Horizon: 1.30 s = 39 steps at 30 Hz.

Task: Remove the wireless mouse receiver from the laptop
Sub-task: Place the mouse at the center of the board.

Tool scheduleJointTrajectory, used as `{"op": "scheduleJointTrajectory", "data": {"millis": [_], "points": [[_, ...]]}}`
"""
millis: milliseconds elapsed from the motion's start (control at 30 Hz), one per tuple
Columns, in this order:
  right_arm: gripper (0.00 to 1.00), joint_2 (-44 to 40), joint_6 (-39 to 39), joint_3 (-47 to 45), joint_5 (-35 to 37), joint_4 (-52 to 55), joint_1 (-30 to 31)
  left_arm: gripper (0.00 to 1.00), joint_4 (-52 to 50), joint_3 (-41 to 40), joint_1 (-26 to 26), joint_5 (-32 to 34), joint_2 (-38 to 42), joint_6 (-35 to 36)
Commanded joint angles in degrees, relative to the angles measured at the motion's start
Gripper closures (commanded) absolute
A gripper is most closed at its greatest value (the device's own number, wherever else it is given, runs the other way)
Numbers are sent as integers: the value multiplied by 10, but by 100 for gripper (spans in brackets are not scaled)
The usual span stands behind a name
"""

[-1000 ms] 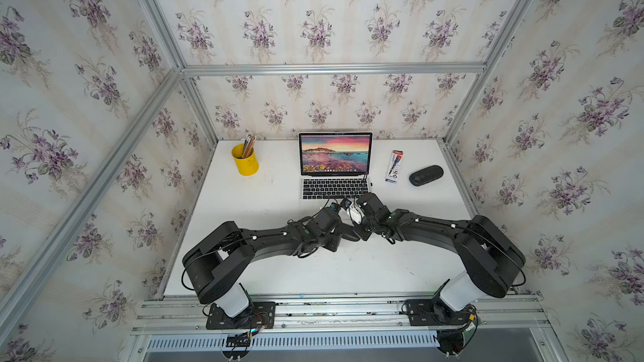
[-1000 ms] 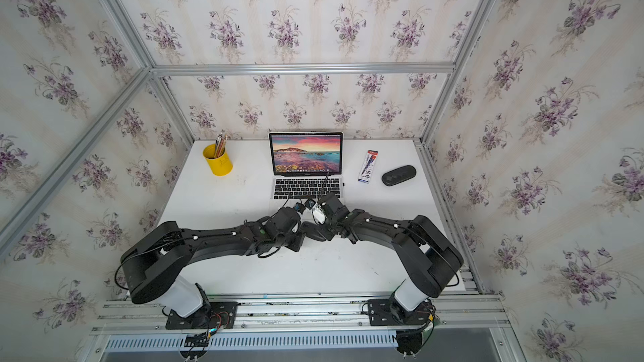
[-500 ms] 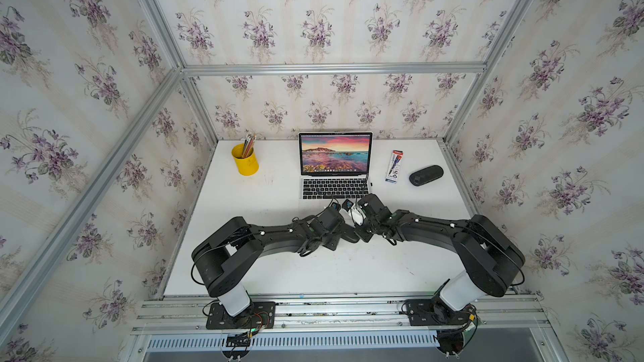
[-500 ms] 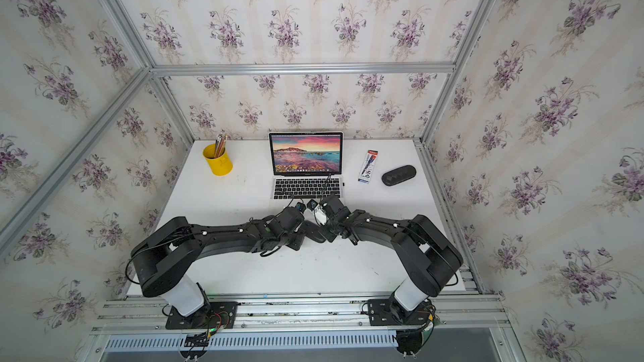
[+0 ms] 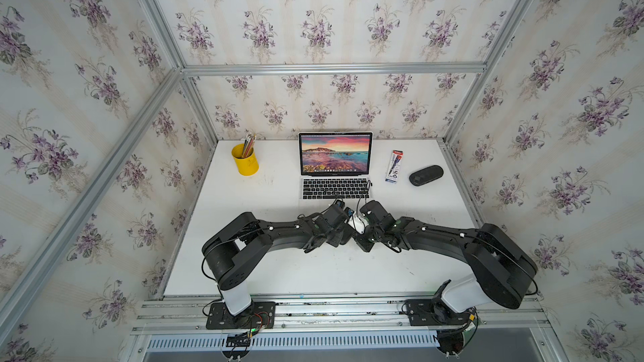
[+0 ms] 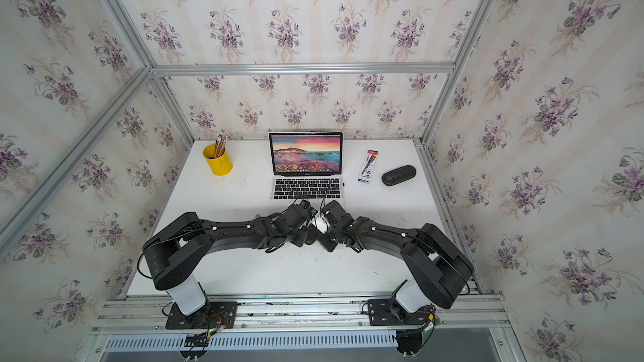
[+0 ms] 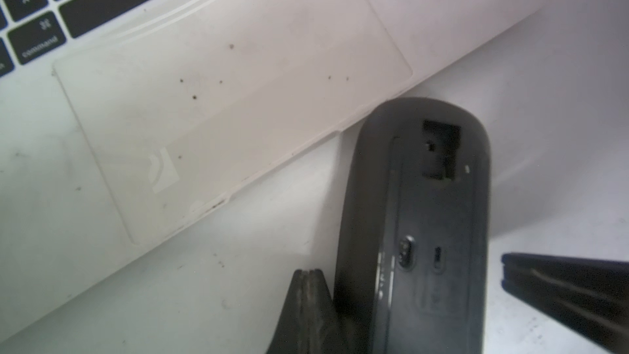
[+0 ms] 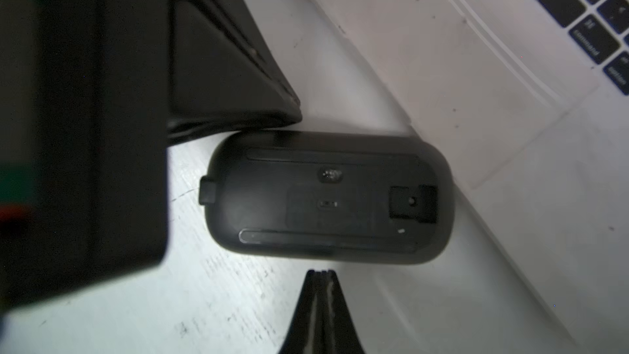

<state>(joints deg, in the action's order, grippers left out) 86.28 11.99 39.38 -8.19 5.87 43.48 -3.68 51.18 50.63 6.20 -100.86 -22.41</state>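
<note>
The mouse's empty recess (image 8: pixel 413 204) faces up and the receiver (image 6: pixel 344 184) sticks out of the laptop's edge, so my right gripper should keep moving toward the receiver and open there.
The open silver laptop (image 5: pixel 335 168) stands at the back middle of the table, and its trackpad (image 7: pixel 221 103) takes up the upper left part of the left wrist view. A tiny dark stub, seemingly the wireless mouse receiver (image 6: pixel 343 184), shows at the laptop's right edge. A flat black mouse (image 8: pixel 326 199) lies underside up just in front of the laptop, with an empty square recess (image 7: pixel 440 149) in it. My left gripper (image 7: pixel 308 271) is shut, its tip against one long side of the mouse. My right gripper (image 8: pixel 320 271) is shut too, a small gap off the opposite long side. Neither holds anything.
A yellow cup of pencils (image 5: pixel 245 161) stands back left. A boxed pen (image 5: pixel 394 166) and a black oblong case (image 5: pixel 426 175) lie back right. Both arms (image 5: pixel 278 235) (image 5: pixel 435 235) reach low across the table's middle. Papered walls close in three sides.
My left arm's elbow has swung a little toward the middle. Both wrists have stayed over the mouse, and both grippers remain shut.
</note>
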Motion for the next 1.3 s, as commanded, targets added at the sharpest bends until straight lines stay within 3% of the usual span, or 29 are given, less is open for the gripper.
{"op": "scheduleJointTrajectory", "data": {"millis": [0, 433, 633, 833, 967, 1267], "points": [[100, -11, -2, 5, 19, 9, 0, 100, -13, 7, 0, 13, -6, 19], [100, -51, -9, 8, 85, 4, 0, 100, -66, 75, 0, 106, -11, 91], [100, -79, -38, -10, 176, -22, -10, 100, -53, 91, -1, 69, -35, 82], [100, -167, -84, -58, 266, -96, -30, 100, -33, 81, 0, 45, -45, 65], [100, -221, -128, -86, 366, -135, -37, 100, -25, 81, 0, 42, -49, 64], [100, -232, -118, -91, 341, -146, -67, 100, 12, 94, 1, 14, -77, 64]]}}
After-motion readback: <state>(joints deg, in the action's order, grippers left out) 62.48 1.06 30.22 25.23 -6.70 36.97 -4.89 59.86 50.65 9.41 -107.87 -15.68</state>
